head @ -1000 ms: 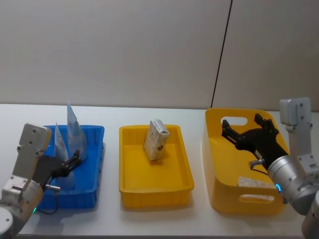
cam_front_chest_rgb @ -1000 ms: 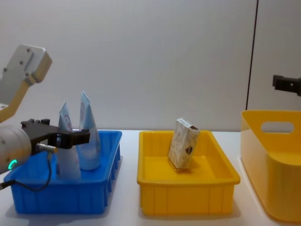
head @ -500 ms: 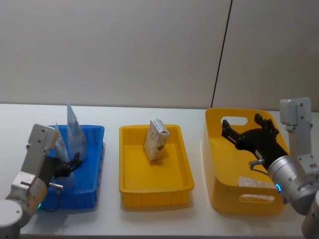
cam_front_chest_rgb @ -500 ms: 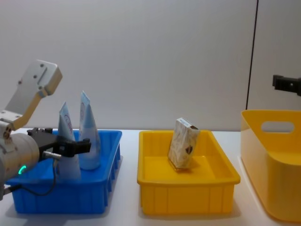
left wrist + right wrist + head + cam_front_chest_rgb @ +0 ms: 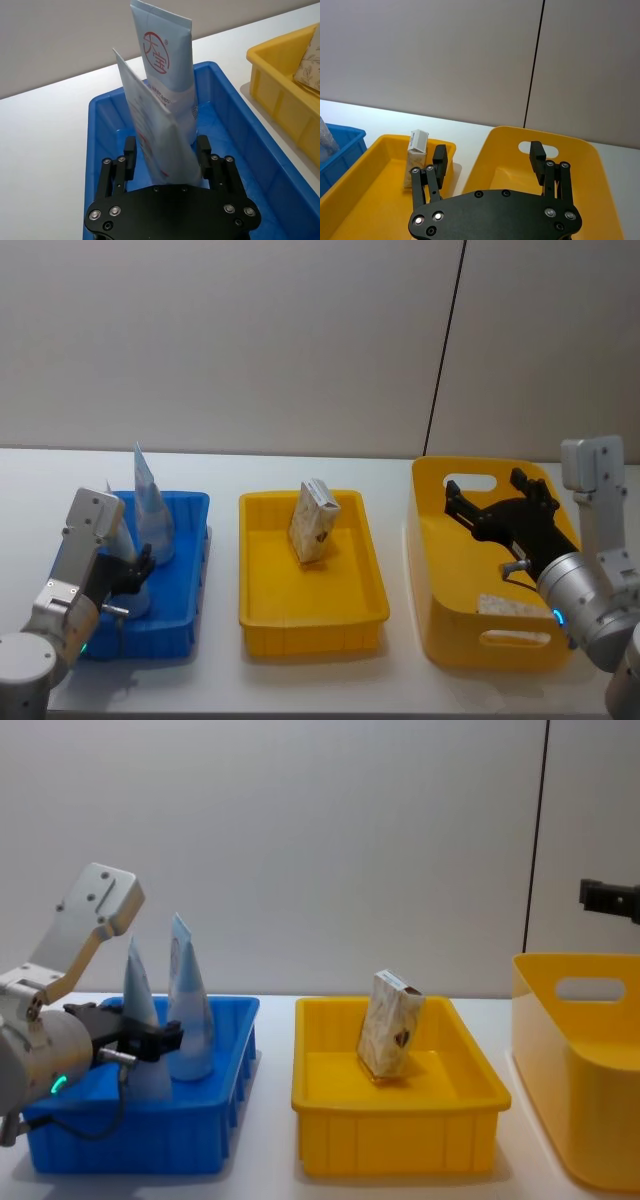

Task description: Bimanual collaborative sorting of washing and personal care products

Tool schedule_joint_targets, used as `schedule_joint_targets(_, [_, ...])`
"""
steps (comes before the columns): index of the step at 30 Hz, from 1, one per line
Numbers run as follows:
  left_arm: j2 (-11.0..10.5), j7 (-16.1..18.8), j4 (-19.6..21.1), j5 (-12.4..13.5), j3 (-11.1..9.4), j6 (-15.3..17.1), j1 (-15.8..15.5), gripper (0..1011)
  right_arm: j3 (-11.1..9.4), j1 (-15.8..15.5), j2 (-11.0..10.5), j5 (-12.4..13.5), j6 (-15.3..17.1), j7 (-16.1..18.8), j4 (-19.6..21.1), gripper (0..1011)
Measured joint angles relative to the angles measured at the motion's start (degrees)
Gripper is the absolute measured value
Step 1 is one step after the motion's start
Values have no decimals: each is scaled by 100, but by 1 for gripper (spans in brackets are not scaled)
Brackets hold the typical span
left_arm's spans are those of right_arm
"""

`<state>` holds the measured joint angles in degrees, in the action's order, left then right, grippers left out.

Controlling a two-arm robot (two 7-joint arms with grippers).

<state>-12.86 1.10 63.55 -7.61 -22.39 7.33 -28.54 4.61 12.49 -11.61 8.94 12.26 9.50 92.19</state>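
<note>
The near tube will stay upright and keep its top up when the robot lifts and carries it, because the thin flat top goes straight up.
Two pale blue tubes stand upright in the blue tray. My left gripper is closing and straddles the middle of the near tube, at about the height of the tray's rim. The far tube stands just behind it. A beige patterned carton leans in the yellow tray. A whitish packet lies in the yellow bin. Over that bin hovers my right gripper, open with nothing between its fingers.
The three containers stand in a row on the white table, with narrow gaps between them. A grey wall closes the back. Bare table runs along the front edge and behind the trays.
My left gripper has sunk lower along the near tube and its wrist has swung forward over the tray. The near tube has turned a little, while the far tube, the carton and the right arm have stayed put.
</note>
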Motion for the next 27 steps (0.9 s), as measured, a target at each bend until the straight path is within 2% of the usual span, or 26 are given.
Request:
schedule_joint_targets(1, [5,0,-15,9,-1,-2,-10,707,0,0,0,0,0,0,0,1002])
schedule_joint_targets(6, [27,-2,-88,53,-3,-5,-59,529,0,0,0,0,0,0,0,1002])
schedule_joint_targets(12, [49,-3,-107,108,-4,9,-84,400,0,0,0,0,0,0,0,1002])
schedule_joint_targets(19, [55,6,-32,167,3,62,-66,345,0,0,0,0,0,0,0,1002])
schedule_joint_targets(27, [30,43,250,232,39,122,28,310,0,1,0,0,0,0,0,1002])
